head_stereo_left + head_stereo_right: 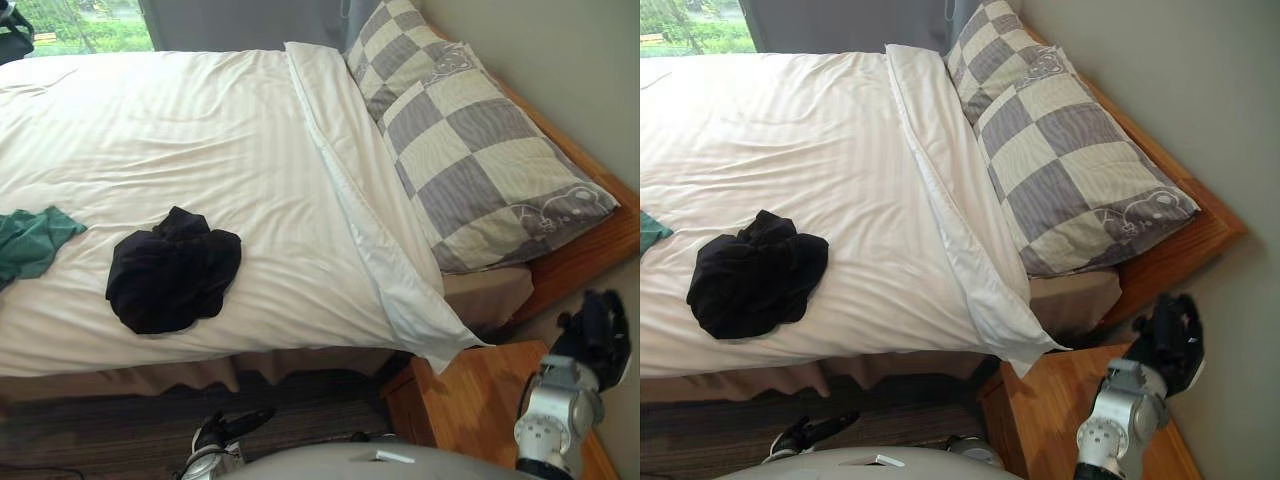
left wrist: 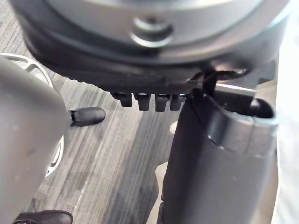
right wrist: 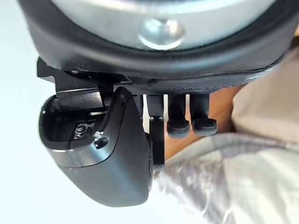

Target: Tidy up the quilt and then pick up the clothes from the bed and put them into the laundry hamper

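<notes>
The green garment [image 1: 32, 244] lies crumpled with a limp corner trailing out [image 1: 68, 224]. The garment will come up bunched with its ends hanging down when I lift it.
A crumpled black garment [image 1: 172, 268] lies on the white striped quilt [image 1: 200, 130], near the bed's front edge. A green garment [image 1: 30, 240] rests on the quilt at the far left. The quilt lies flat, with its top edge folded back beside the pillow. My right hand [image 1: 597, 335] hangs open over the wooden nightstand [image 1: 465, 400], close to the wall and apart from the bed; it holds nothing. Low in front of the bed, above the floor, my left hand [image 1: 228, 430] is open and also holds nothing.
A grey and cream checked pillow [image 1: 470, 140] lies at the head of the bed against the wooden headboard [image 1: 590, 240]. The quilt's corner [image 1: 440, 345] hangs over the bed edge beside the nightstand. Dark striped carpet [image 1: 120, 430] runs along the bed front. A window [image 1: 80, 25] shows at the far side.
</notes>
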{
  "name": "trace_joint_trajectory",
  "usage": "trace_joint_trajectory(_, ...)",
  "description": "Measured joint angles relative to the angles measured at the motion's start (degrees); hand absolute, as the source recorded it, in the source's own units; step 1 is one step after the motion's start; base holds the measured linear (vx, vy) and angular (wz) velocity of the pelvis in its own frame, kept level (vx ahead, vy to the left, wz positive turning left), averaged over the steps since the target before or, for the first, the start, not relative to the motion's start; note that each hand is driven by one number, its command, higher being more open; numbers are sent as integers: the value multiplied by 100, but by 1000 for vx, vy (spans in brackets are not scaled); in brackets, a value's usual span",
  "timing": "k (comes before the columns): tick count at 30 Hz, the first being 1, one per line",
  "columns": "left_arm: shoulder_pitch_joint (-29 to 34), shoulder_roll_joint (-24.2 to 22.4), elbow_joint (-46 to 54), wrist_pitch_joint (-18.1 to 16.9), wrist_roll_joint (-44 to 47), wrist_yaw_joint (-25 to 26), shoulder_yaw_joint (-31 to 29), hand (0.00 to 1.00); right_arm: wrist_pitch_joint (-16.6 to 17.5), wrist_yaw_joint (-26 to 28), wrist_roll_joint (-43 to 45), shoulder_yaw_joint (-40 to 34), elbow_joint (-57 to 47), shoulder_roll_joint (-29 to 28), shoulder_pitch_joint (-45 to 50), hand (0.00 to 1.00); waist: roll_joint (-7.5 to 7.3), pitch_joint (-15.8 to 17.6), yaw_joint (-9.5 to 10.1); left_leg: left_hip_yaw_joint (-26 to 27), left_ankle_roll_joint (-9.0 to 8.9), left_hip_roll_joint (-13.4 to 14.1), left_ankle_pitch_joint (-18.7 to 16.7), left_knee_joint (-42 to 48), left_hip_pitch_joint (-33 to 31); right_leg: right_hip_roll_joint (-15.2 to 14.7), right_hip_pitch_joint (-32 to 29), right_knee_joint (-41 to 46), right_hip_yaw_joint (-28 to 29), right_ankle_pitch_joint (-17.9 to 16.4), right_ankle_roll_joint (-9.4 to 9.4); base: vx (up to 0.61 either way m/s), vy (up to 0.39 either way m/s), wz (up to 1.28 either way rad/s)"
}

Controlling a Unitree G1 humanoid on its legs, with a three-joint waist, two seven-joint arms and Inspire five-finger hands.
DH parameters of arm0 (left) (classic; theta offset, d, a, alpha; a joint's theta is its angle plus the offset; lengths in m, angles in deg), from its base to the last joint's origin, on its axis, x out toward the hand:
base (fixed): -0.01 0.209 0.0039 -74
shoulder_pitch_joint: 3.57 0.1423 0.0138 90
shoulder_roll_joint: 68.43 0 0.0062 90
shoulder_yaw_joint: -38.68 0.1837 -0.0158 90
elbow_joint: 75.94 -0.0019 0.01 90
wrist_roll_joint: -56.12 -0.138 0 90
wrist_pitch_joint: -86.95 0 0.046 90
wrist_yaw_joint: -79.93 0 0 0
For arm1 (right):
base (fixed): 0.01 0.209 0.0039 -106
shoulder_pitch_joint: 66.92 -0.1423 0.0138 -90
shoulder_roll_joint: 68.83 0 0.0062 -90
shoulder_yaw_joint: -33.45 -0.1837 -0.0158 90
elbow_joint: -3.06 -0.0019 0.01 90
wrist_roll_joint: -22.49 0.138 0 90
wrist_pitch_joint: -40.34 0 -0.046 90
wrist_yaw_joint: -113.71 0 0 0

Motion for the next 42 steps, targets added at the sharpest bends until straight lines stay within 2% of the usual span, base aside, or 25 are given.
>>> trace_joint_trajectory(5, 33, 6, -7, -7, -17, 3, 61, 100, 368, 92, 484, 186, -188, -314, -335, 0, 46, -15, 24, -86, 41, -34, 32, 1, -126, -40, -59, -57, -25, 54, 20, 5, -2, 8)
trace_joint_trajectory(11, 60, 63, -31, -53, -218, -1, 643, 100, 389, 246, 888, 1189, -65, -430, -326, 0, 203, 39, 33, -191, 83, -71, 75, 2, -192, -76, -63, -91, -127, 103, 44, -14, -7, 7)
trace_joint_trajectory(14, -5, 109, -132, -127, -219, -19, 815, 100, 342, 505, 922, 1936, 607, -352, -355, 0, 228, 115, 54, -247, 105, -123, 100, 2, -195, -99, -61, -105, -184, 101, 47, -49, -6, 8)
trace_joint_trajectory(19, -171, 175, -149, -133, -209, -92, 1131, 100, -217, 771, 902, 3063, 1882, -290, -255, 0, 263, 298, 198, -443, 161, -181, 138, 2, -358, -136, -93, -153, -343, 99, 50, -36, -14, 21)
trace_joint_trajectory(23, -257, 201, -242, -144, -207, -105, 1131, 100, -613, 1296, 831, 3788, 2500, -234, 64, 0, 234, 362, 251, -563, 170, -212, 145, 2, -380, -173, -14, -194, -469, 98, 51, 42, -2, 16)
trace_joint_trajectory(26, -268, 269, -249, -157, -217, -146, 1102, 100, -829, 1735, 602, 3893, 3067, -192, 235, 0, 119, 418, 243, -591, 167, -210, 143, 4, -373, -169, 56, -250, -490, 99, 49, 59, -5, 3)
trace_joint_trajectory(28, -282, 312, -254, -158, -220, -193, 1091, 100, -1003, 1844, 394, 3892, 3507, -79, 289, 0, 50, 455, 232, -592, 167, -211, 142, 5, -372, -167, 59, -253, -489, 99, 49, 20, -6, 0)
trace_joint_trajectory(35, -345, 321, -315, -158, -224, -256, 1023, 100, -1259, 1878, -268, 3433, 4172, 127, 150, 0, 5, 483, 301, -584, 162, -212, 136, 3, -256, -167, 135, -254, -471, 89, 35, -10, -2, -1)
trace_joint_trajectory(36, -351, 319, -311, -160, -222, -277, 1000, 100, -1276, 1863, -275, 3299, 4246, 123, 146, 100, -2, 479, 334, -582, 163, -212, 135, 3, -255, -167, 133, -253, -471, 87, 32, -54, -7, 1)
trace_joint_trajectory(38, -355, 312, -316, -156, -220, -317, 920, 100, -1303, 1851, -309, 3110, 4386, 115, 101, 100, -15, 476, 341, -583, 164, -215, 136, 2, -255, -171, 133, -250, -471, 86, 31, -19, -3, 0)
trace_joint_trajectory(42, -400, 310, -361, -130, -219, -360, 823, 100, -1348, 1660, -971, 2404, 4950, 115, -52, 100, -32, 473, 348, -580, 175, -234, 125, 2, -254, -193, 138, -245, -476, 81, 25, 0, 0, 0)
